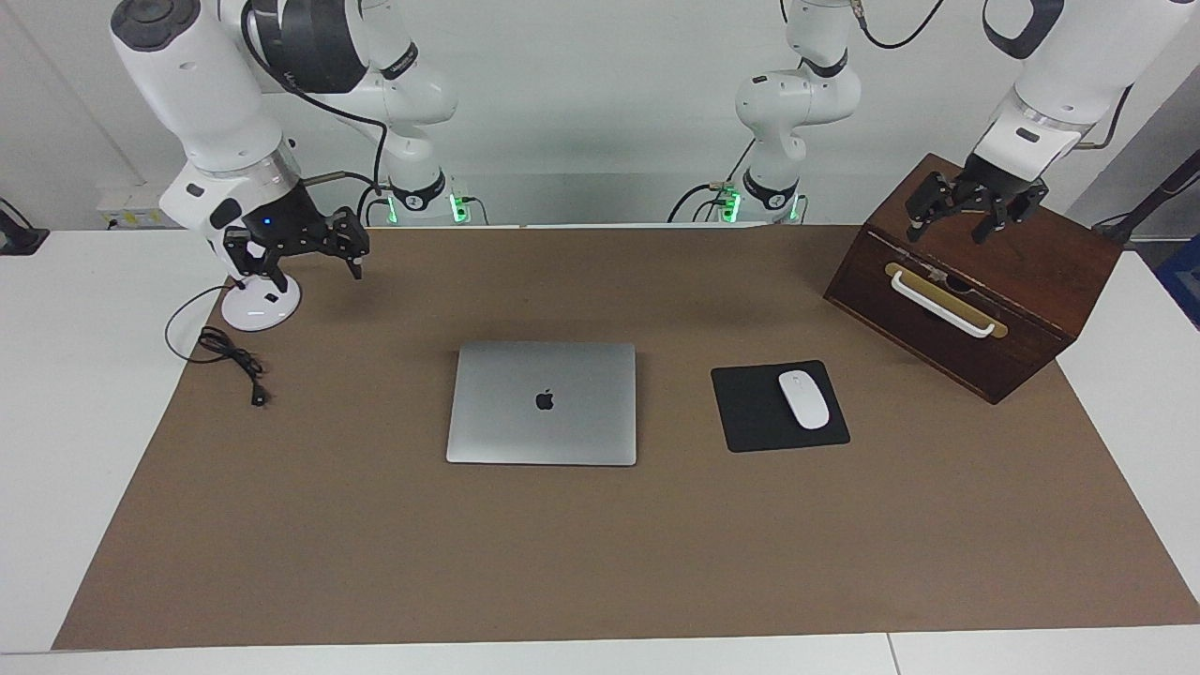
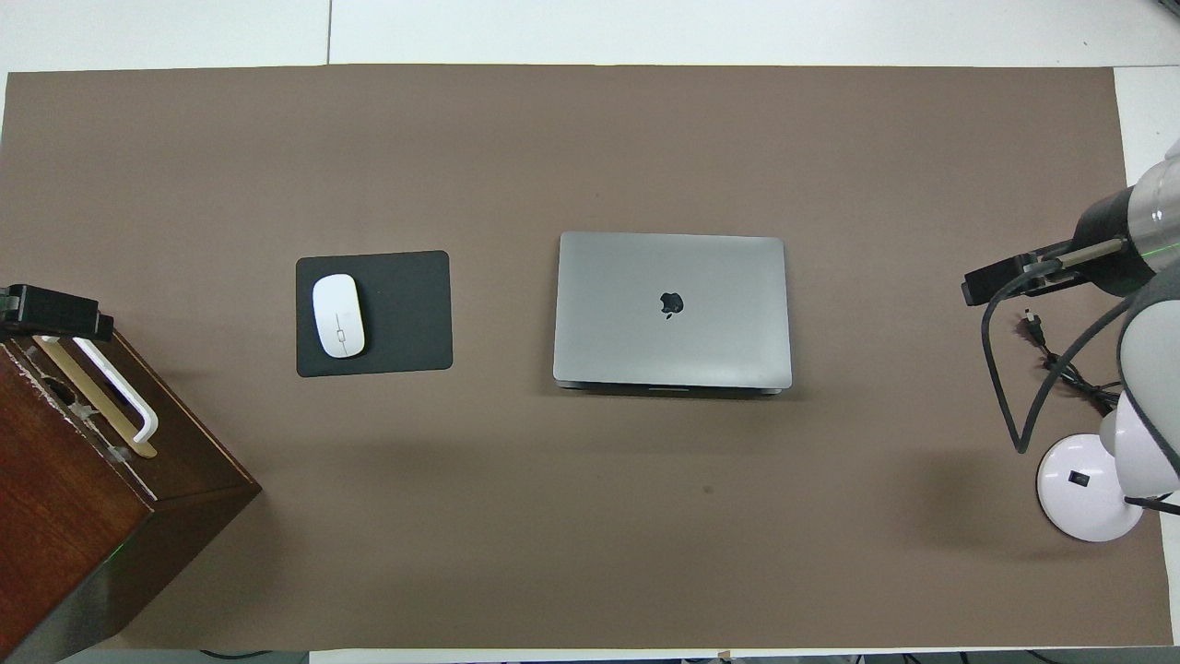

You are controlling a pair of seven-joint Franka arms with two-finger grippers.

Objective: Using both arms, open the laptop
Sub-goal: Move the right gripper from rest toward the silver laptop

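My gripper will make the laptop lid swing up about its far edge when it lifts the lid, because the finger notch is on the laptop's near edge.
The laptop lies closed and flat in the middle of the brown mat, apple logo up; it also shows in the overhead view. My right gripper is open and empty, raised over the mat beside the lamp base, well apart from the laptop toward the right arm's end; it shows in the overhead view too. My left gripper is open and empty, raised over the top of the wooden box, well apart from the laptop; in the overhead view it sits at the frame's edge.
A black mouse pad with a white mouse lies beside the laptop toward the left arm's end. A wooden box with a white handle stands past it. A white lamp base and black cable lie under the right arm.
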